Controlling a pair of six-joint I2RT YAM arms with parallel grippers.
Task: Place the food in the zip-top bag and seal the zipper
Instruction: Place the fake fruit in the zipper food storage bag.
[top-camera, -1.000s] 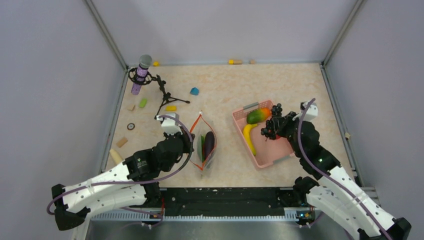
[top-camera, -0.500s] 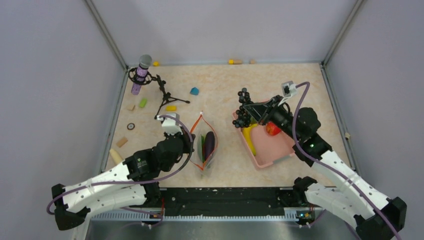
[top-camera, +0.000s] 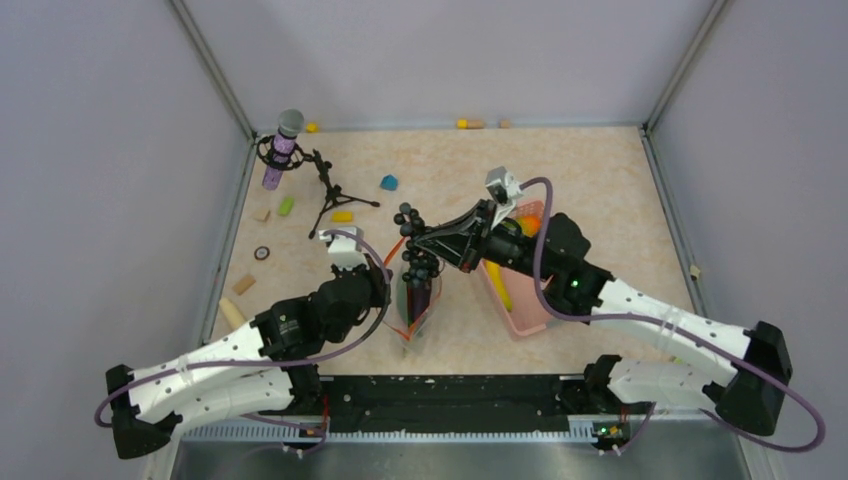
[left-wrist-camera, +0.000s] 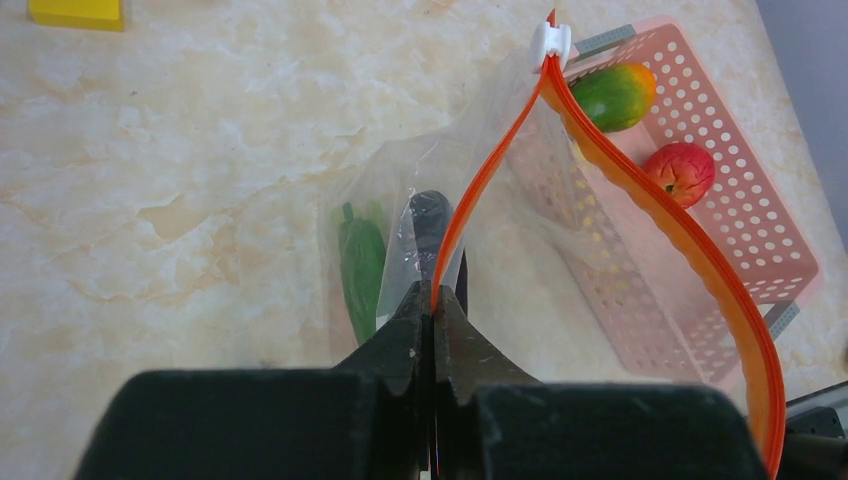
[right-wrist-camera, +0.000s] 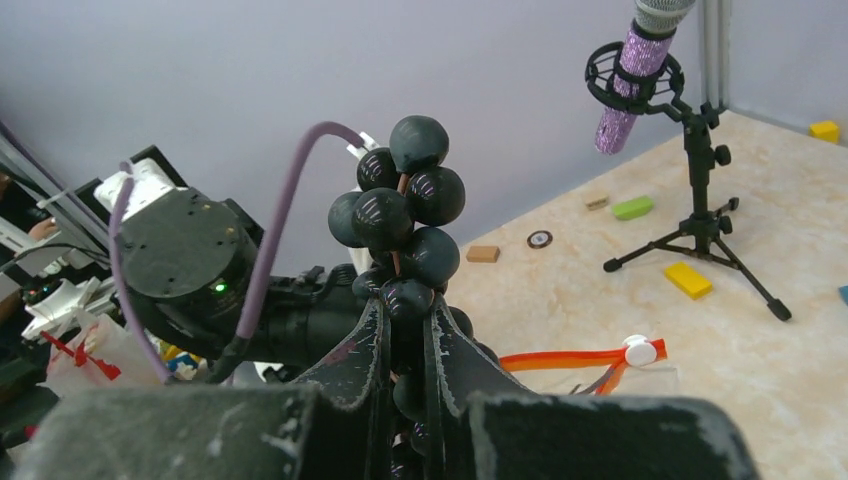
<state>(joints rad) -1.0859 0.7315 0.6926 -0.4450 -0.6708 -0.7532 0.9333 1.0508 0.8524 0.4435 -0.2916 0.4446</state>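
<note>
The bag's opening (top-camera: 412, 298) is held open by my left gripper under the dark grapes (top-camera: 419, 262). My right gripper goes on lowering them until their lower end enters, then releases them.
The clear zip-top bag (top-camera: 415, 300) lies mid-table with its mouth held open; inside are a green piece (left-wrist-camera: 362, 265) and a dark eggplant (left-wrist-camera: 430, 215). My left gripper (left-wrist-camera: 434, 300) is shut on the orange-red zipper strip (left-wrist-camera: 490, 170); the white slider (left-wrist-camera: 549, 42) is at the far end. My right gripper (right-wrist-camera: 405, 310) is shut on the dark grapes (right-wrist-camera: 405, 215), which hang over the bag's mouth in the top view (top-camera: 415, 250). A mango-like fruit (left-wrist-camera: 612, 95) and a red apple (left-wrist-camera: 680, 170) lie in the pink basket (left-wrist-camera: 760, 240); a yellow banana (top-camera: 503, 290) lies there too.
A microphone on a tripod (top-camera: 283, 150) stands at the back left. Small coloured blocks are scattered near it, such as a yellow one (top-camera: 342, 216), a green one (top-camera: 286, 205) and a blue one (top-camera: 388, 182). The walls close in on three sides.
My right arm has lifted the grapes out of the pink basket and swung left, to above the bag's open mouth. My left gripper has kept its hold on the zipper strip.
</note>
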